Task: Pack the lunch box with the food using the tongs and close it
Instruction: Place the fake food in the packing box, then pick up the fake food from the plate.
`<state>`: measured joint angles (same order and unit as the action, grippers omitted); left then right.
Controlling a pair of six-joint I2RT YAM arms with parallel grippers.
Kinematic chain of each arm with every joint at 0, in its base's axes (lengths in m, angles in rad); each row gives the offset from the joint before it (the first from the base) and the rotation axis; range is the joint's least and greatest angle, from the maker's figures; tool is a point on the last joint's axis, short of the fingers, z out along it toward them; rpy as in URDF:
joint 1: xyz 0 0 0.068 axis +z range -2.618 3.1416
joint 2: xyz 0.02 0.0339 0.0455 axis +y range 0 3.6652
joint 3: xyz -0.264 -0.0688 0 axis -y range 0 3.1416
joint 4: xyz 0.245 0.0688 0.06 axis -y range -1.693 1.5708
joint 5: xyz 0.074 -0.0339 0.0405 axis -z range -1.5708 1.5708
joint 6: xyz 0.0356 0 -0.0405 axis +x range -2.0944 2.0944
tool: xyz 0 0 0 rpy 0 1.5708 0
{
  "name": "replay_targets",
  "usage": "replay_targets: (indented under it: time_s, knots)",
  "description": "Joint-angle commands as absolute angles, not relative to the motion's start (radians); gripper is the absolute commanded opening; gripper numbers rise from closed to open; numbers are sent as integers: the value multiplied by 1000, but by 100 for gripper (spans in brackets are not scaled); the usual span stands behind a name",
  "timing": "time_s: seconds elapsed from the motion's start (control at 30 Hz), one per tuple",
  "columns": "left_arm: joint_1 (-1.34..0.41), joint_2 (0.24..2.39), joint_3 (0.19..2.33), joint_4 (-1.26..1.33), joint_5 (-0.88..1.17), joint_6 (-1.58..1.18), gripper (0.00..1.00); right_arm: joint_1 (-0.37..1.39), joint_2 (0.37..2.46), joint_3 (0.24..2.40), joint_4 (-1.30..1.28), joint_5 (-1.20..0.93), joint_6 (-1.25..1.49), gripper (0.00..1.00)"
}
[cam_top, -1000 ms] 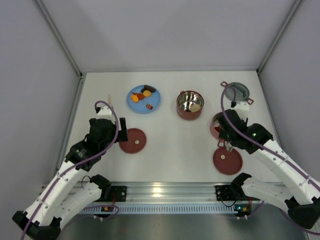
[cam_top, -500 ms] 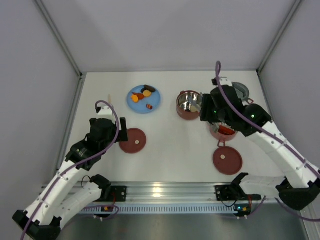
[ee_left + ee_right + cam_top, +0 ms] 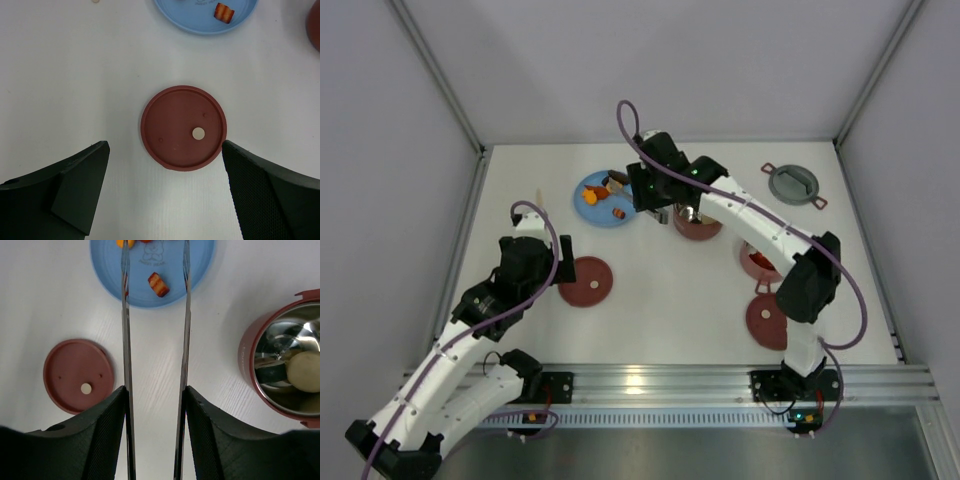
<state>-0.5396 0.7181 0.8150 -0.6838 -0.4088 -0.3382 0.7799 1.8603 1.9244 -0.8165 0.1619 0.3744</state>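
Observation:
The red-brown food piece point(image 3: 158, 285) is by itself between the silver tongs' open arms point(image 3: 186, 305). My right gripper should keep lowering the tongs until their tips are on either side of the food piece, and then close.
My right gripper point(image 3: 155, 405) is open with the silver tongs point(image 3: 186, 340) held between its fingers, their two arms apart. The arms stay apart, and their tips reach over the light-blue plate point(image 3: 202, 270), one on each side of a red-brown food piece point(image 3: 158, 284). More food point(image 3: 590, 197) lies on the plate. An open lunch box bowl point(image 3: 250, 347) at the right holds a cream piece point(image 3: 302, 371). My left gripper point(image 3: 165, 152) hangs open just in front of a dark-red lid point(image 3: 183, 128), holding nothing.
A second bowl point(image 3: 756, 262) and a second dark-red lid point(image 3: 772, 320) lie at the right, partly under my right arm. The grey two-eared cover point(image 3: 793, 183) rests at the back right. A thin pale stick point(image 3: 538, 196) lies left of the plate point(image 3: 630, 203).
My right arm has swung with the tongs from the right bowl across the middle bowl to the blue plate. The left arm has not moved.

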Motion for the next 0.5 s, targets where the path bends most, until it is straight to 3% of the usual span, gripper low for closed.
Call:
replay_targets:
  time_s: [0.0,0.47]
  knots:
    - [-543,724,828,-672,-416,-331,99,795,1900,1956,-724,106,319,49]
    - [-545,729,828,-673,-414,-333,99,802,2049,1939,-686,133,272,48]
